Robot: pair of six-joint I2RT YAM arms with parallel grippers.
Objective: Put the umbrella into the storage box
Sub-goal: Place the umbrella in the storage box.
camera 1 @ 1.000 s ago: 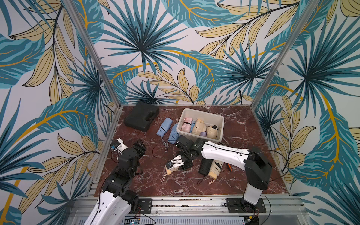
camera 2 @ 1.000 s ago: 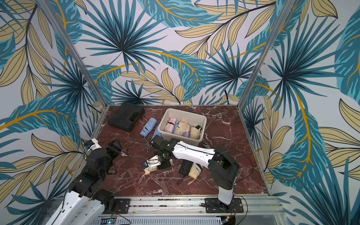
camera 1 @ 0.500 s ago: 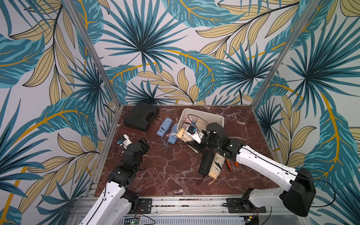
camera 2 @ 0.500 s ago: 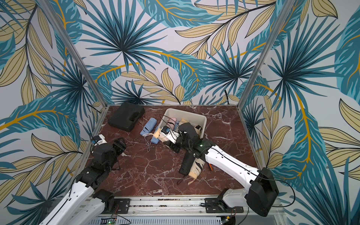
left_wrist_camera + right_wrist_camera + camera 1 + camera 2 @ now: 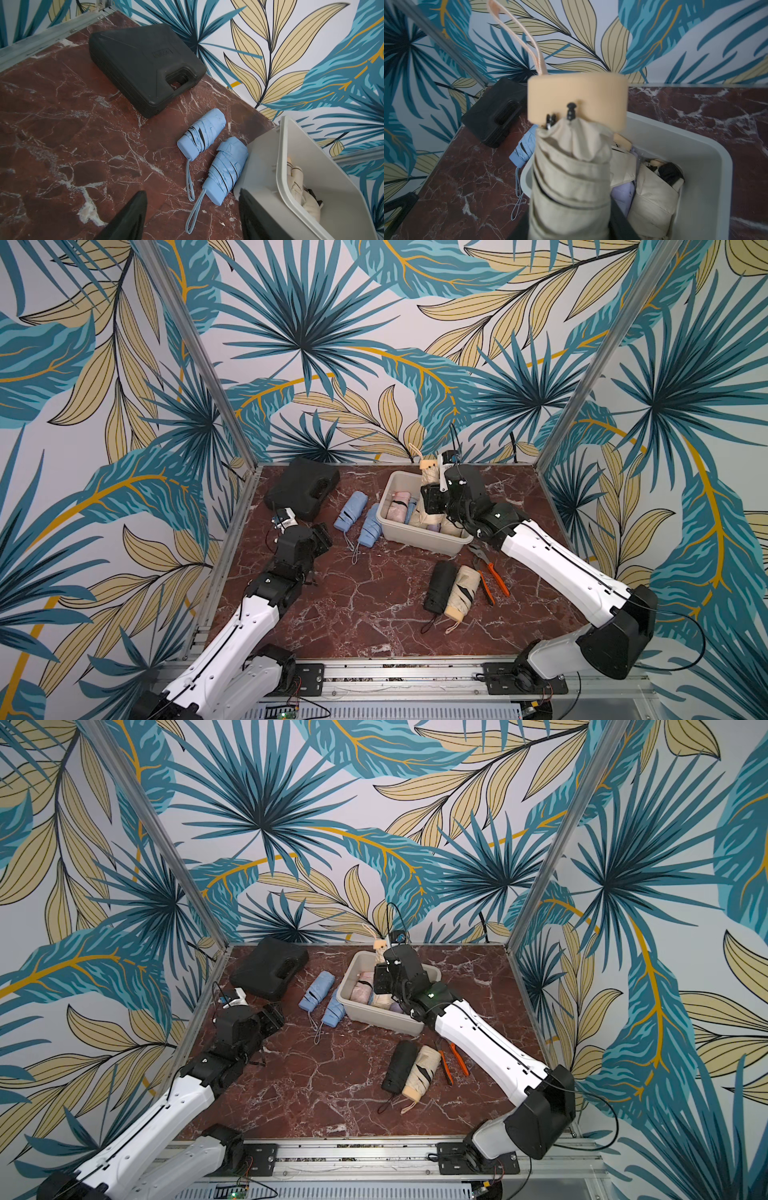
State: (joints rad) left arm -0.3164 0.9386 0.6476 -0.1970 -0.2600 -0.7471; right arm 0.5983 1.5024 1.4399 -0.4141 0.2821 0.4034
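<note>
I should keep lowering the held beige umbrella (image 5: 430, 471) with my right gripper until it rests next to the umbrellas inside the storage box (image 5: 433, 521), because it lies the same way as they do.
My right gripper (image 5: 433, 498) is shut on a beige folded umbrella (image 5: 571, 176), holding it upright with the handle and strap on top. It hangs over the off-white storage box (image 5: 384, 506), which holds several folded umbrellas. The gripper hides the umbrella's lower end. Both top views show the held umbrella (image 5: 379, 952) above the storage box (image 5: 353, 974). My left gripper (image 5: 192, 192) is open and empty, well above the marble table. It is near two blue umbrellas (image 5: 202, 134) (image 5: 226, 170) that lie beside the storage box (image 5: 280, 158).
A black hard case (image 5: 303, 487) sits at the back left. On the table in front of the box lie a black umbrella (image 5: 439, 587), a beige umbrella (image 5: 461, 593) and orange-handled pliers (image 5: 492, 576). Patterned walls close three sides.
My right arm has lifted the beige umbrella off the table's middle and carried it back and right to above the box. The left arm shifted a little.
</note>
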